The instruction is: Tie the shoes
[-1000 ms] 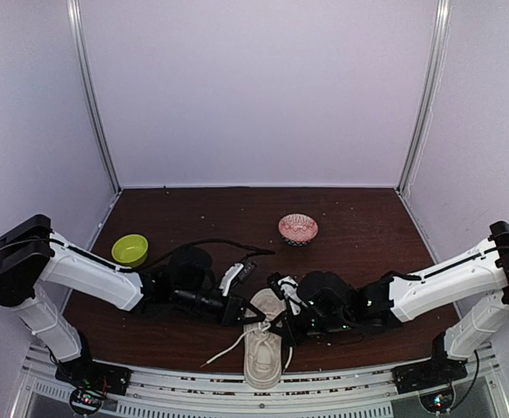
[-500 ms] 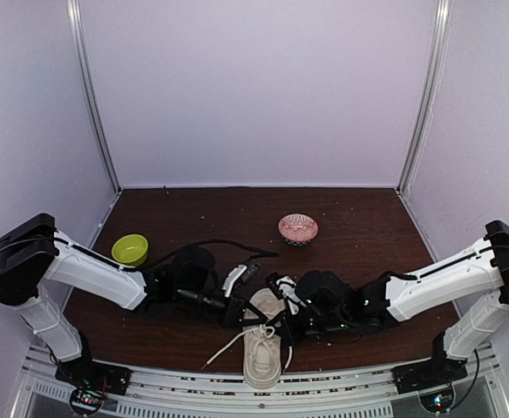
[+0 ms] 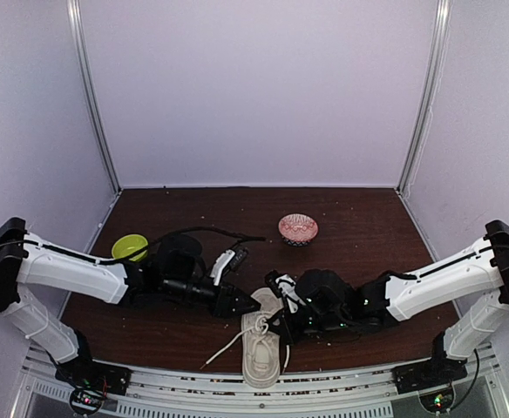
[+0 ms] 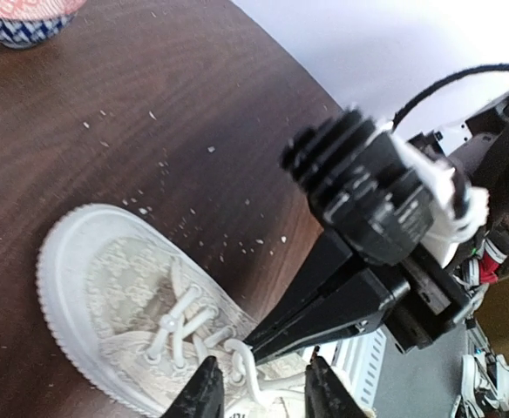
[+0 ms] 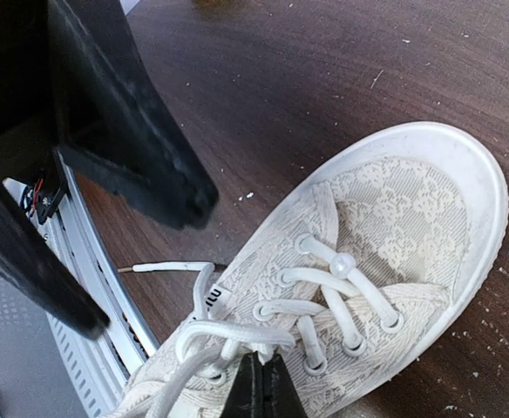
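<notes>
My right gripper is pinching the lace loop past the ends of my left gripper's fingers. My left gripper should reach in deeper and take the loop before my right gripper opens.
The cream shoe lies near the table's front edge, with its toe toward the back. Its white laces are looped over the tongue, and one loose end trails to the left. My right gripper is shut on a lace loop above the top eyelets; in the left wrist view it pinches that loop. My left gripper hovers just over the same spot on the shoe. Its fingers stand apart on either side of the lace without gripping it.
A green bowl sits at the left of the table. A red patterned bowl stands behind the shoe, also seen as the bowl in the left wrist view. The metal rail runs along the front edge. Crumbs speckle the dark wood.
My left gripper has opened and let go of the lace, and the left arm has dropped lower. The right gripper stays shut on its loop.
</notes>
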